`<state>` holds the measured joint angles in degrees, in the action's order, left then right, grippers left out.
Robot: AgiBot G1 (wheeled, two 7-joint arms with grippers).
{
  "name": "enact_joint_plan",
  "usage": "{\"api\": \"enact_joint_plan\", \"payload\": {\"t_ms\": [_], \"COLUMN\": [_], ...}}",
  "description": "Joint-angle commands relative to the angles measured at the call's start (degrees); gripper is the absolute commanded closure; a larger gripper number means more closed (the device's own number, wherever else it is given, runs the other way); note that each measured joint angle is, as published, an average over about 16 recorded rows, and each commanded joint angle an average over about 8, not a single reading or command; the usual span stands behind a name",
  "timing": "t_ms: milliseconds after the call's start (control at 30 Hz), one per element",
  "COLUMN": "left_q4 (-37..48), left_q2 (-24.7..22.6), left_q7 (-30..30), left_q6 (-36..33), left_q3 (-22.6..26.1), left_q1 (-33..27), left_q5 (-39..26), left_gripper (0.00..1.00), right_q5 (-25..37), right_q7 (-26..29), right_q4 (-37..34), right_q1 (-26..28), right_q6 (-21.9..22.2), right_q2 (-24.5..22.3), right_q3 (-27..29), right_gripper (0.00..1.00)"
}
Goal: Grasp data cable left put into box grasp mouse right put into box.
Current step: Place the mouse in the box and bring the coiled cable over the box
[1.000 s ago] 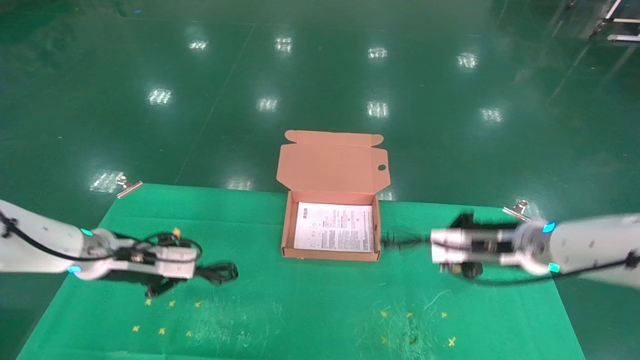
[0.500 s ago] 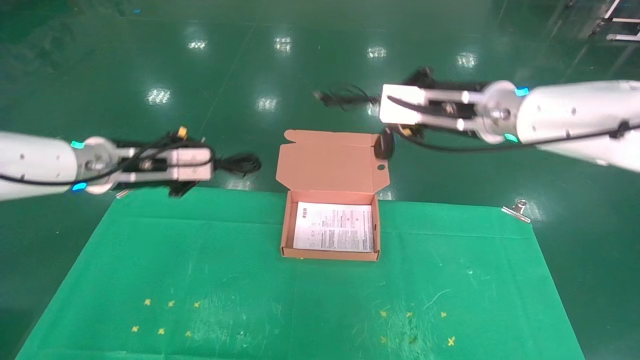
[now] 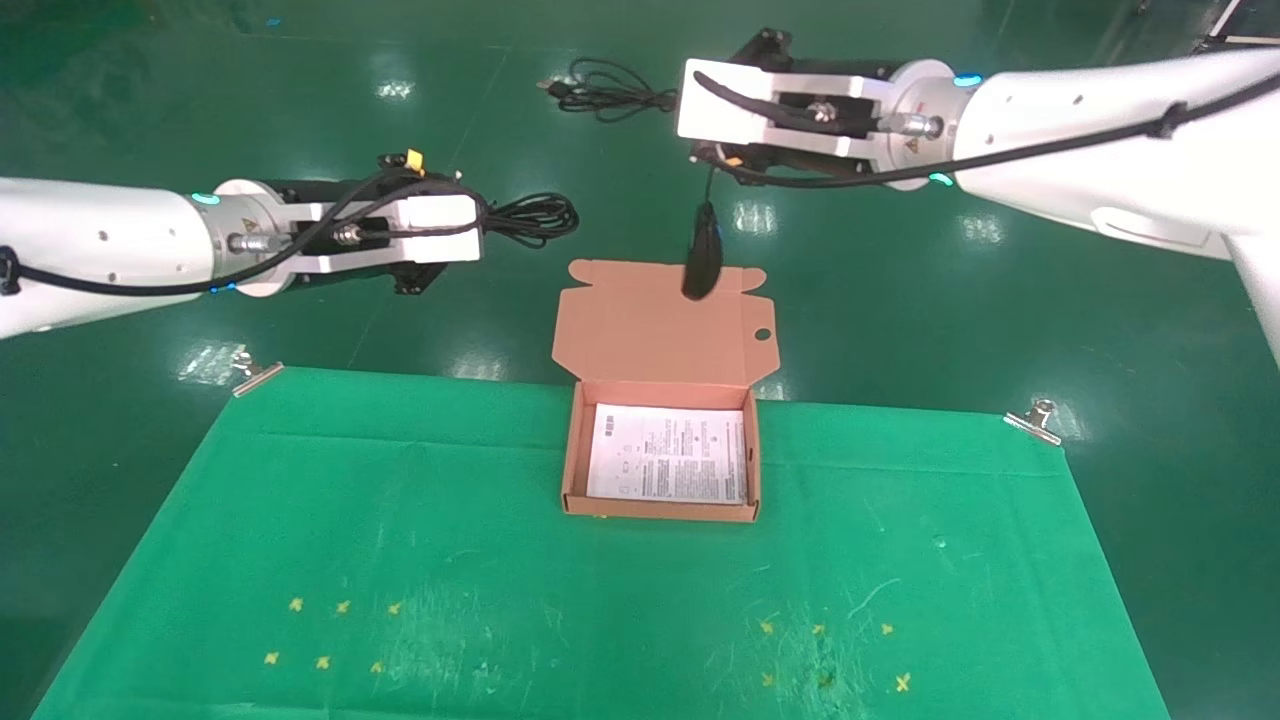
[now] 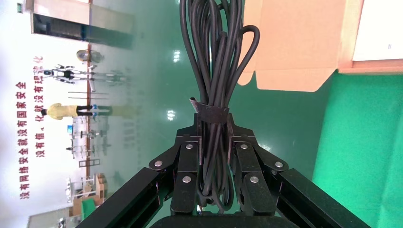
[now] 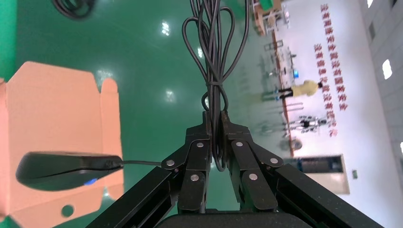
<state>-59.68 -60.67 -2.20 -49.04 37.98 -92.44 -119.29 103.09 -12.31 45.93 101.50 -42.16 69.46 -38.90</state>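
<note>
The mouse [image 3: 703, 254] hangs over the lid near the data cable, so the robot's left gripper should move back until the right gripper lowers the mouse into the box [image 3: 666, 454].
The data cable [image 3: 535, 215] is a strapped black bundle. It sticks out of my left gripper [image 3: 472, 228], which is shut on it high up, to the left of the box lid. In the left wrist view the data cable [image 4: 214, 57] runs between the fingers [image 4: 186, 164]. My right gripper [image 3: 688, 100] is shut on the mouse's looped cord [image 3: 605, 92], seen in the right wrist view as thin loops [image 5: 216, 52]. The mouse [image 3: 700, 262] dangles below on its cord, in front of the lid's top edge. The open salmon box [image 3: 572, 455] stands on the table with a white sheet inside.
A green cloth [image 3: 600, 610] covers the table, held by metal clips [image 3: 258, 378] [image 3: 1035, 420] at its far corners. Small yellow marks [image 3: 330, 630] dot its near part. The upright lid [image 3: 650, 335] rises behind the box. Glossy green floor lies beyond.
Both arms rose from the cloth, carrying their loads. The left lifted the cable bundle. The right lifted the cord and shifted left, and the mouse now hangs by the lid.
</note>
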Motion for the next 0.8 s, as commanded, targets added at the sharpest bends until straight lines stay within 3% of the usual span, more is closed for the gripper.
{"api": "enact_joint_plan", "payload": {"t_ms": [33, 800], "left_q4": [0.14, -1.82], "left_q2": [-0.29, 2.04], "left_q7": [0.03, -4.48], "left_q6": [0.52, -2.46], "left_q3": [-0.05, 1.62], "left_q1": [-0.21, 3.65], "left_q5": [-0.28, -4.83], "left_gripper": [1.00, 1.00], "right_q5": [-1.12, -1.16], "right_q7": [-1.94, -1.63], "right_q4": [-1.01, -6.08], "right_q1": [0.67, -2.77], "right_q6": [-0.24, 0.04], "right_q2": [0.58, 3.64], "right_q3": [0.26, -0.99], "right_gripper": [1.00, 1.00]}}
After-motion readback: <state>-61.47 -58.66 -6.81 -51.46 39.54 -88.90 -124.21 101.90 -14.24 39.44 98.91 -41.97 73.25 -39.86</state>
